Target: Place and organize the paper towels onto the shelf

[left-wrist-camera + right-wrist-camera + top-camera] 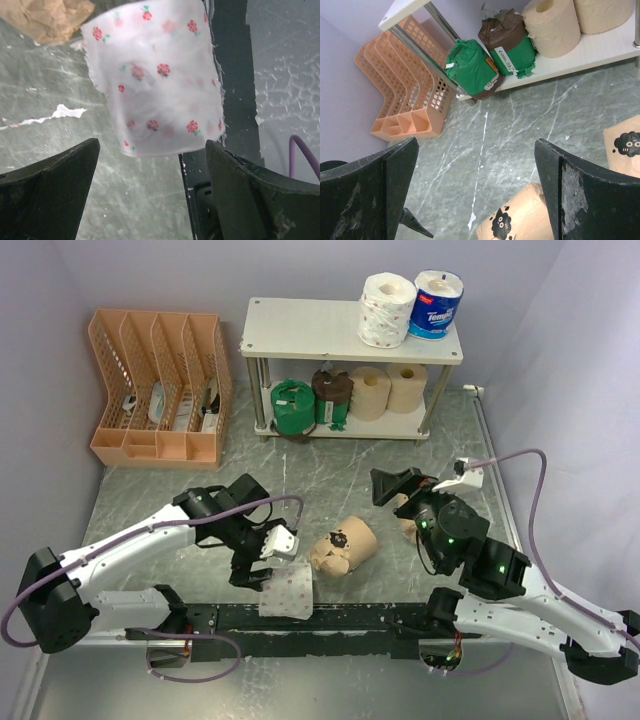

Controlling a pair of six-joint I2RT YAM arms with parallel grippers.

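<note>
Next, my left gripper moves over and pinches the roll's rim (135,151) before it lifts the roll, because the white roll's end (202,144) reaches past the end of one of its fingers.
A white roll with red flowers (287,590) lies at the table's near edge. My left gripper (258,573) is open just left of it; in the left wrist view the roll (155,80) lies just ahead of the gripper (150,195), not between the jaws. My right gripper (398,490) is open and empty above the table. A kraft-paper roll (343,547) shows low between its jaws (520,220). A second kraft roll (625,145) lies to the right. The shelf (300,328) holds two rolls on top and several below.
An orange slotted organizer (160,385) stands at the back left. A black rail (350,618) runs along the near edge under the floral roll. On the shelf's lower board (590,55) sit green (472,65), brown-green and tan rolls. Grey walls enclose the table.
</note>
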